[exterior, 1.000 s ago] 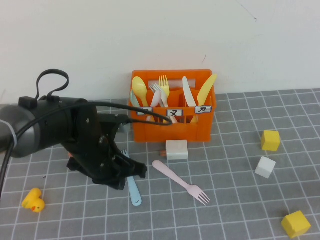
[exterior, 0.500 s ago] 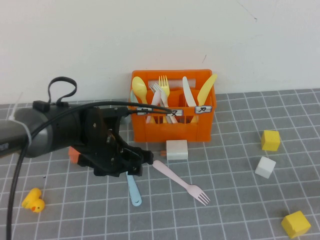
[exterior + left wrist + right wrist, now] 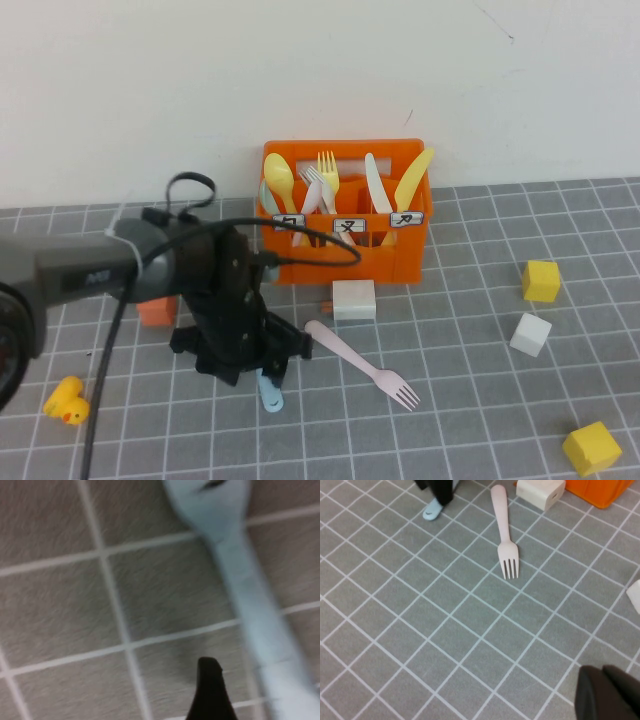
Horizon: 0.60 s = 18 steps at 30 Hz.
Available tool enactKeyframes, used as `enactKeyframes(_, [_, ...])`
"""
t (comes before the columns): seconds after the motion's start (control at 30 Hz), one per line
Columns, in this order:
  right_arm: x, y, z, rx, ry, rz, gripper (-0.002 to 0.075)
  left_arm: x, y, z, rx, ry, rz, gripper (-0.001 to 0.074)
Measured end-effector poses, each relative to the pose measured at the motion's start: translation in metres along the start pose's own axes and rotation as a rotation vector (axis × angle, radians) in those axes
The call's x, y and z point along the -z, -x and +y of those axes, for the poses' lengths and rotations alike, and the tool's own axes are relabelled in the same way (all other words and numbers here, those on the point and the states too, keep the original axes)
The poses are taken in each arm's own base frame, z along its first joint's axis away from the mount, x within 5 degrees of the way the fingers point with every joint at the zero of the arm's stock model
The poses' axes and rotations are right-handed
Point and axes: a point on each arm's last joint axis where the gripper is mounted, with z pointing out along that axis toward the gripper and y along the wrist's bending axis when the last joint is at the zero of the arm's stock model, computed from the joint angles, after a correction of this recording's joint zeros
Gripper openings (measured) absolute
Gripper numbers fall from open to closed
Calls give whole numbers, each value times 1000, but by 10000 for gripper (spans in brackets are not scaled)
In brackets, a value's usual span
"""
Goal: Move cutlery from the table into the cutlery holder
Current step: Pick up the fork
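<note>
Next, I draw the light blue fork's handle [image 3: 271,398] back toward the yellow duck [image 3: 68,401] and straighten it before closing, as it slants across my left gripper's open fingers.
The light blue fork [image 3: 270,396] lies on the grey table [image 3: 470,400], mostly hidden under my left gripper [image 3: 254,368], which points down over it. In the left wrist view the fork [image 3: 250,605] runs just beside one black fingertip [image 3: 210,672], untouched; the other finger is out of frame, so the jaws stand open. The pale pink fork [image 3: 362,365] lies free to the right, tines away from the orange cutlery holder [image 3: 345,265]. My right gripper [image 3: 609,680] hovers shut above bare table, well clear of the pink fork [image 3: 503,526].
The holder has yellow and white cutlery in it. A white block [image 3: 353,298] stands in front of it. An orange cube [image 3: 157,310] and yellow duck [image 3: 66,402] are at left. Yellow cubes [image 3: 540,281] [image 3: 590,447] and a white cube [image 3: 530,334] lie at right.
My left arm has swung right and tipped downward over the light blue fork, and its jaws have spread apart. Both forks lie where they were.
</note>
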Motion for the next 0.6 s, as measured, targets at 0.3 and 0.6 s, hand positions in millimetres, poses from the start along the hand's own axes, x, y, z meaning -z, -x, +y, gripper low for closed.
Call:
enactKeyframes(0.3, [0, 0, 0, 0, 0, 0, -1, -6, -6, 6, -122, 218, 26, 421])
enactKeyframes(0.6, [0, 0, 1, -1, 8, 0, -1, -6, -5, 5, -79, 207, 12, 421])
